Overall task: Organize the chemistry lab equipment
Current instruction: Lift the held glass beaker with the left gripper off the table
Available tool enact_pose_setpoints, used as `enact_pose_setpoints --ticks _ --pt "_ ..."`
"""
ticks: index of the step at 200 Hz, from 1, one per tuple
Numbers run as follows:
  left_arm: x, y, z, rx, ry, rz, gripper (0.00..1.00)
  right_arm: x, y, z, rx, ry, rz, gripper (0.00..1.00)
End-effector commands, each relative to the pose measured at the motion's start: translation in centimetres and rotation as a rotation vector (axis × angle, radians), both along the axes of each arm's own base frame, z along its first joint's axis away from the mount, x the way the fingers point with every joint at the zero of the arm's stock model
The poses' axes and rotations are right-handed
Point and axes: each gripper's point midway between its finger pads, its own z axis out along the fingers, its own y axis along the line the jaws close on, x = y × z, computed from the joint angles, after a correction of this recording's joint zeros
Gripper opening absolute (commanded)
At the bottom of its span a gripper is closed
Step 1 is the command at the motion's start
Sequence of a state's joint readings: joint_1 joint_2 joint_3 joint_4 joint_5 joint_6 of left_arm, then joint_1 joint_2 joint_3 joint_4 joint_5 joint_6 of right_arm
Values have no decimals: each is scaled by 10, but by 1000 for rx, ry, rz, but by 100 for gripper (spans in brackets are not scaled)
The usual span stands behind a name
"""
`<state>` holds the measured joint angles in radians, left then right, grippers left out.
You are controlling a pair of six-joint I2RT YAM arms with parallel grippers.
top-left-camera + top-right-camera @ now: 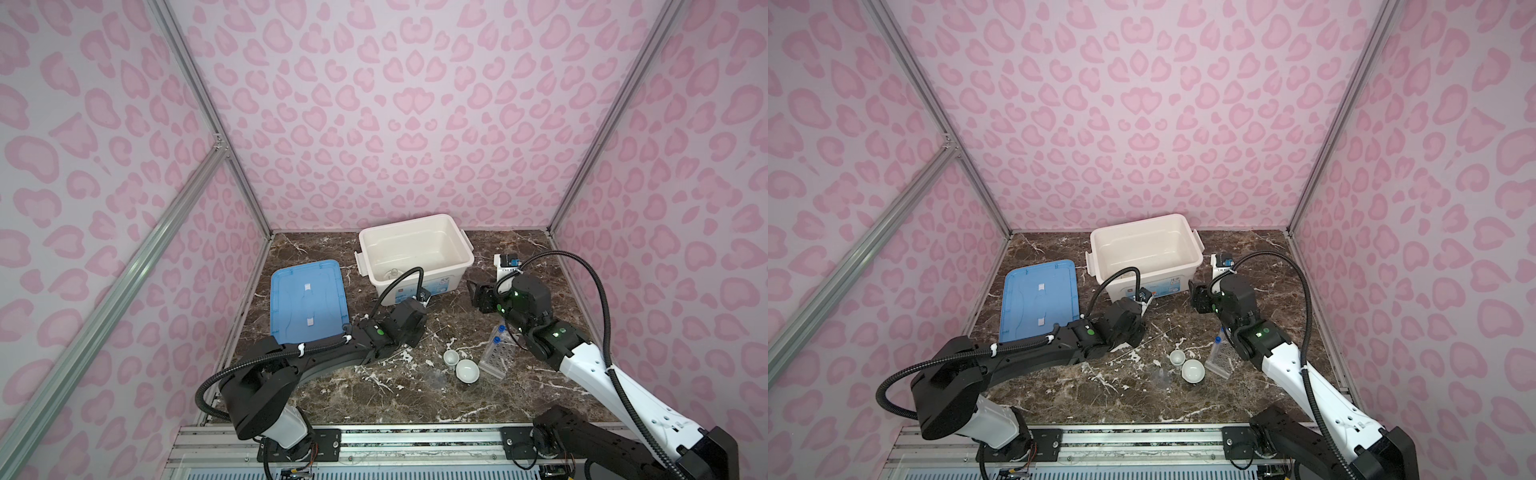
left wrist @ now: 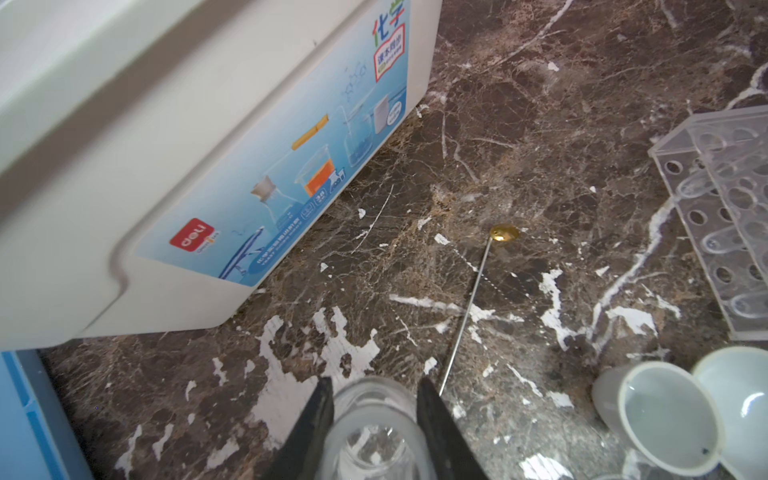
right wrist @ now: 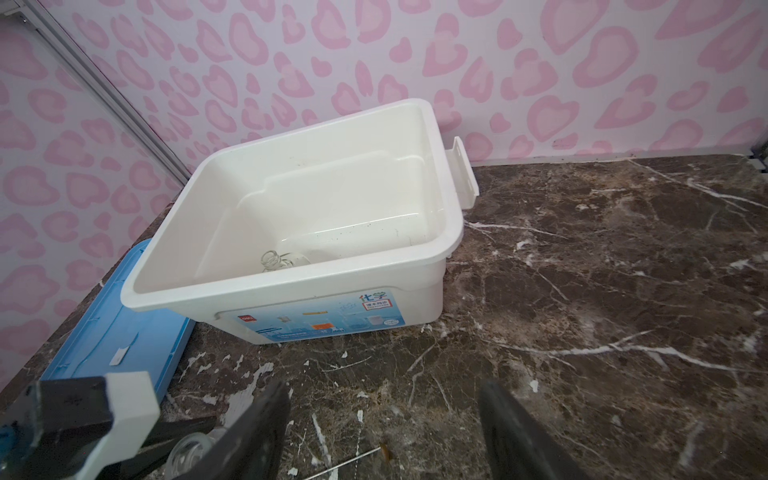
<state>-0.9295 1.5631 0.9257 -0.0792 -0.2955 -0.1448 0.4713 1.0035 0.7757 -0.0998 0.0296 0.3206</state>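
Observation:
The glass flask [image 2: 376, 444] is at a low slant in my left gripper, below the white storage box's rim. My left gripper should put the flask down and grip it from above.
My left gripper [image 2: 374, 380] is shut on a small clear glass flask [image 2: 370, 440], low over the marble just in front of the white storage box [image 2: 124, 166]. Another flask [image 3: 274, 259] lies inside that box. My right gripper [image 3: 384, 386] hangs open and holds nothing, to the right of the box's front. Two white dishes [image 1: 451, 356] [image 1: 467, 370] sit side by side on the marble. Right of them lies the clear tube rack [image 1: 496, 353] with blue-capped test tubes [image 1: 501, 329]. A thin metal spoon [image 2: 504, 233] rests between the grippers.
The flat blue lid [image 1: 307, 299] lies left of the box [image 1: 463, 243], near the left wall. A faint clear glass item [image 1: 435, 376] sits left of the dishes. Pink patterned walls close in three sides of the marble table [image 1: 374, 399].

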Motion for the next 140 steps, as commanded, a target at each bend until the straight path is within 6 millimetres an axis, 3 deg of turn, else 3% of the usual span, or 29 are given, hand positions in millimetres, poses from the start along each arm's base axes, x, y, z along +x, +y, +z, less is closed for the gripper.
enact_pose_setpoints --ticks 1,140 --pt "6 -9 3 -47 -12 3 28 0 -2 -1 -2 -5 -13 74" --pt "7 -5 -23 -116 24 36 31 -2 -4 -2 -3 -3 -18 74"
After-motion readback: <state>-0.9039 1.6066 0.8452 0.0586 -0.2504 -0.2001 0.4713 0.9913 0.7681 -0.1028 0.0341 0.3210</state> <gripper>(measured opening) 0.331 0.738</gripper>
